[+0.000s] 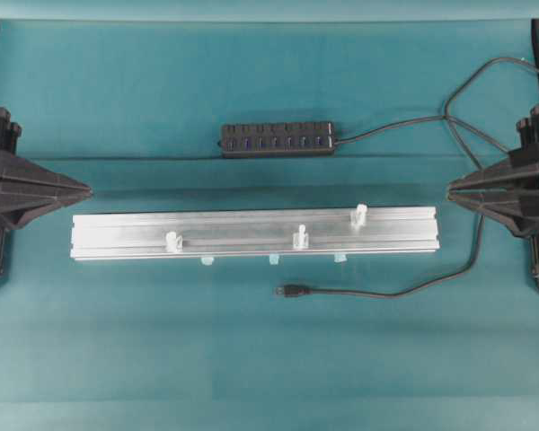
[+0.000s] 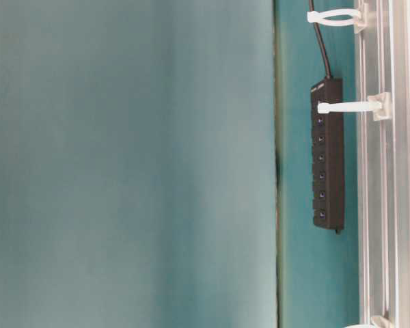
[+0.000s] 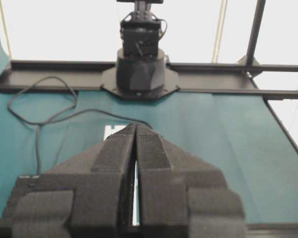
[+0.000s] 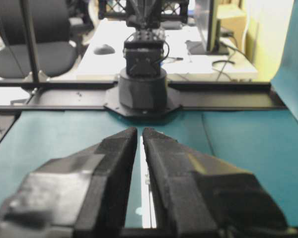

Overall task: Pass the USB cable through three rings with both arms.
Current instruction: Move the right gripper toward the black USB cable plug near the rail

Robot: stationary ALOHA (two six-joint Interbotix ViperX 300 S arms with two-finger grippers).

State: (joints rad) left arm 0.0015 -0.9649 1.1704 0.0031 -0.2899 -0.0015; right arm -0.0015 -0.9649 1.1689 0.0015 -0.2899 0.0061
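The black cord lies in a slack loop (image 1: pixel 447 114), so that loop will move and the hub bar (image 1: pixel 278 140) will stay in place when the robot carries the plug.
The USB cable's plug (image 1: pixel 289 291) lies on the teal cloth just in front of the aluminium rail (image 1: pixel 117 235). Its black cord (image 1: pixel 413 287) curves right and up past my right arm. The three rings stand upright on the rail: one at the left (image 1: pixel 173 241), one in the middle (image 1: pixel 299 238), one further back on the right (image 1: pixel 360 215). Three rings (image 2: pixel 335 16) (image 2: pixel 348 106) show in the table-level view. My left gripper (image 1: pixel 88 190) (image 3: pixel 136 127) is shut and empty off the rail's left end. My right gripper (image 1: pixel 451 190) (image 4: pixel 140 131) is shut and empty off the right end.
A black multi-port hub bar (image 1: pixel 277 138) (image 2: pixel 328 154) lies behind the rail, its cord (image 1: pixel 386 126) running to the back right. Small pale-cyan tabs (image 1: pixel 207 260) stick out under the rail's front edge. Each wrist view faces the opposite arm's base (image 3: pixel 139 64) (image 4: pixel 143 84).
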